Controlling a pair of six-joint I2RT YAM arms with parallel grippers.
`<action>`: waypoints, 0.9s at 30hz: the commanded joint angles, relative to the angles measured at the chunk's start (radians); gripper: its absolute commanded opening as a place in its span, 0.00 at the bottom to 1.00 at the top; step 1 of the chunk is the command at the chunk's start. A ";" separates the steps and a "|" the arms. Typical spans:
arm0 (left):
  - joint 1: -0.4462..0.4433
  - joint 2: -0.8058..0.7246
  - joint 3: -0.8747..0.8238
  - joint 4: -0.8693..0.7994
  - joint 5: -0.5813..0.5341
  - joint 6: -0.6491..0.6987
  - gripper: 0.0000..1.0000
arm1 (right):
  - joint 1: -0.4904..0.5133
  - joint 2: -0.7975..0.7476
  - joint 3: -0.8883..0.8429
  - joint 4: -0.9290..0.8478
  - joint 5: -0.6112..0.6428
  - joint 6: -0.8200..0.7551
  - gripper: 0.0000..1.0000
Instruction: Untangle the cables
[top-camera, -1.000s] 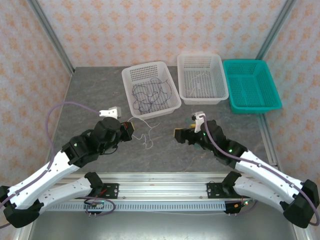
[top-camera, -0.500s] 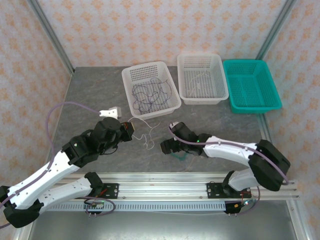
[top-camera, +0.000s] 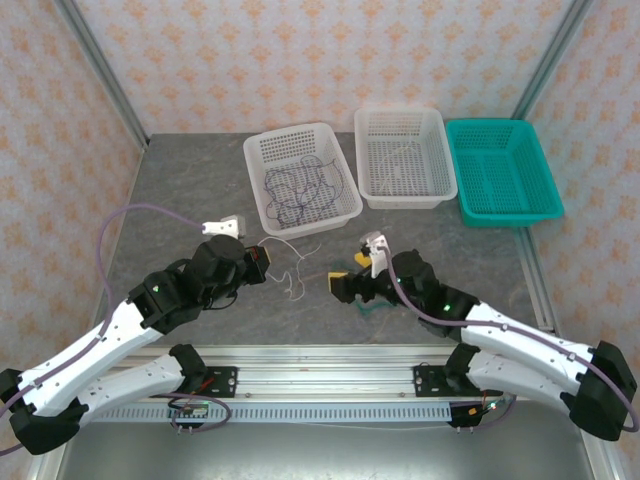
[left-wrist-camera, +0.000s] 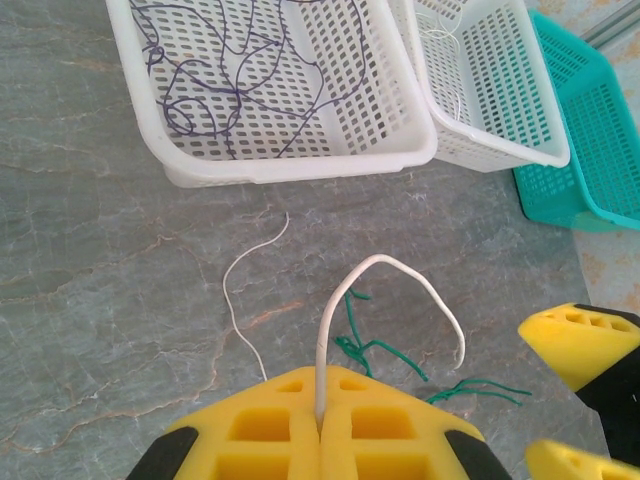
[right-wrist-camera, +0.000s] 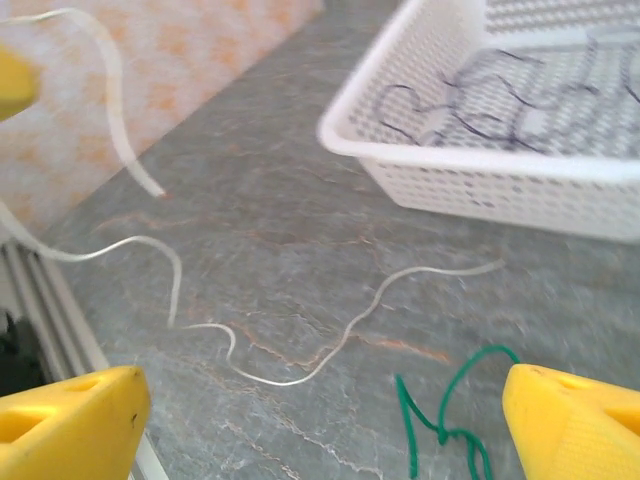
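I expect the knotted green cable (right-wrist-camera: 408, 420) to come apart into separate cables when I pull it, because green cable pieces branch out from a tight crossing (right-wrist-camera: 443, 434).
My left gripper (top-camera: 262, 262) (left-wrist-camera: 320, 420) is shut on a white cable (left-wrist-camera: 380, 262), which arches up out of the pads and curls down on the right. A thinner white strand (left-wrist-camera: 232, 300) (right-wrist-camera: 300, 375) (top-camera: 292, 272) snakes over the table. A teal-green cable (left-wrist-camera: 385, 350) (right-wrist-camera: 440, 425) (top-camera: 368, 304) lies knotted beside it, apart from the white one. My right gripper (top-camera: 338, 285) (right-wrist-camera: 320, 430) hovers open well above the table, its fingers either side of the white strand and the green cable. A dark purple cable (top-camera: 300, 190) (left-wrist-camera: 230, 90) (right-wrist-camera: 480, 100) lies coiled in the left white basket (top-camera: 258, 205).
Behind the cables stand three baskets in a row: the left white one, a middle white basket (top-camera: 405, 201) holding a thin white wire (left-wrist-camera: 450, 60), and a teal basket (top-camera: 505, 216) at the right. The rail with the arm bases runs along the near edge.
My right gripper has moved left, to over the green cable and the white strand, and is open. The left gripper has held still, shut on the white cable.
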 joint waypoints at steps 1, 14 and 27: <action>-0.001 -0.002 0.015 0.019 0.000 -0.012 0.00 | 0.033 0.089 0.030 0.168 -0.167 -0.265 0.92; -0.002 -0.028 0.007 0.014 0.000 -0.040 0.00 | 0.121 0.649 0.152 0.723 -0.272 -0.205 0.42; -0.001 -0.089 -0.017 0.042 -0.046 -0.040 0.69 | 0.100 0.387 0.301 0.222 0.315 -0.063 0.00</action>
